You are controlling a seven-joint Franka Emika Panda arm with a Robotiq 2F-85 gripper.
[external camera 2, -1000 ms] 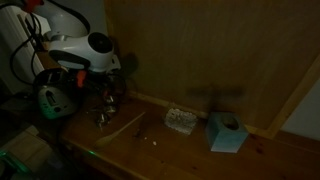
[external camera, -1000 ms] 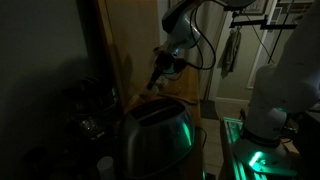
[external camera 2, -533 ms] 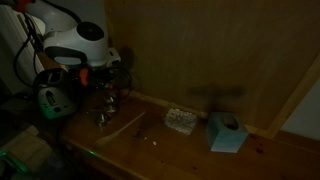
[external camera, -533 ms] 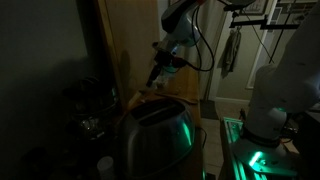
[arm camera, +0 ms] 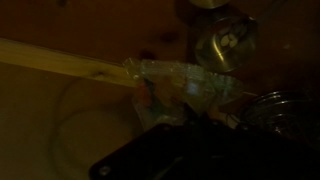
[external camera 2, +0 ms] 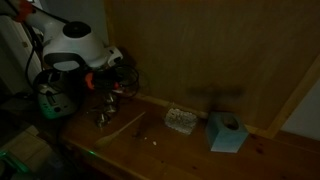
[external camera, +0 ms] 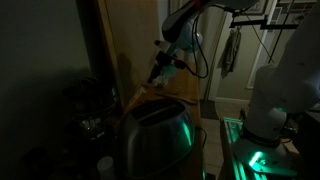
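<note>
The clear plastic piece [arm camera: 172, 88] hangs from the robot's gripper next to the round metal item, so the gripper keeps lowering it until it sits on the open counter [external camera 2: 127, 108].
The scene is very dark. My gripper [external camera: 158, 70] hangs above the wooden counter [external camera 2: 190, 150] next to the wood back panel; it also shows in an exterior view [external camera 2: 113, 88]. In the wrist view the dark jaws [arm camera: 165, 120] sit right at a crinkled clear plastic piece [arm camera: 185, 82] against the long pale wooden trim of the back panel. I cannot tell whether the jaws grip the plastic. A wooden stick [external camera 2: 125, 122] lies on the counter below the gripper, next to shiny metal items [external camera 2: 100, 115].
A steel toaster [external camera: 155, 140] with a green glow fills the foreground in an exterior view. A small pale object [external camera 2: 180, 120] and a light blue tissue box [external camera 2: 227, 132] stand on the counter. A round metal item [arm camera: 225, 40] shows in the wrist view.
The gripper and wrist have shifted sideways above the counter and turned. The stick and the other items on the counter have not moved.
</note>
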